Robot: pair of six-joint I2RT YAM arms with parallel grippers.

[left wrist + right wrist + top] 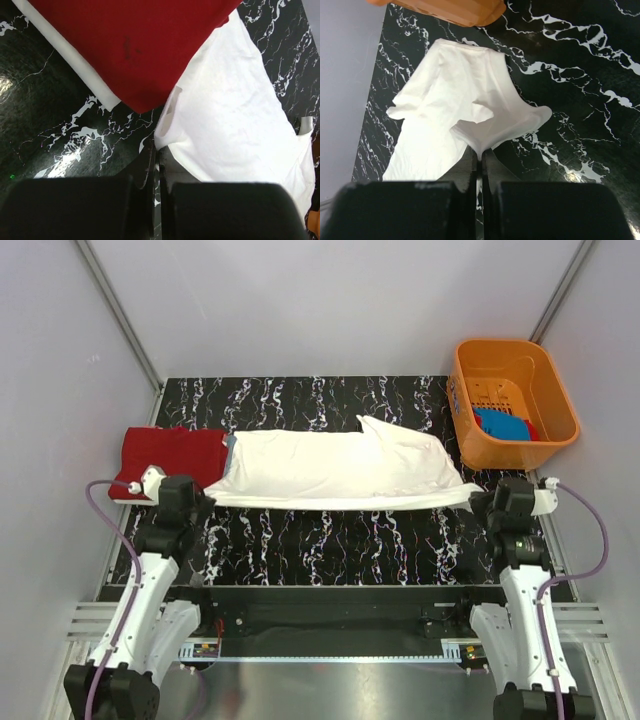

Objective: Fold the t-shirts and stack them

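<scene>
The white t-shirt's far corner (pixel 402 438) near the orange basket is crooked, so my left gripper and my right gripper should raise the shirt (pixel 320 468) high and put it down flat.
A large white t-shirt (pixel 340 465) lies stretched sideways across the black marble table, partly folded lengthwise. My left gripper (pixel 203 502) is shut on its near left corner, and my right gripper (pixel 480 502) is shut on its near right corner. In the left wrist view the jaws (pixel 158 152) pinch the white cloth (pixel 235 110) edge. In the right wrist view the jaws (pixel 480 156) pinch a bunched corner of the shirt (pixel 455 115). A folded red t-shirt (pixel 170 455) (pixel 135 45) sits at the far left on a white layer (pixel 75 65). A blue t-shirt (pixel 500 425) lies in the basket.
An orange plastic basket (pixel 515 400) (pixel 450 10) stands at the back right corner of the table. Grey walls close in the left, right and back. The table's near edge runs just in front of the arm bases.
</scene>
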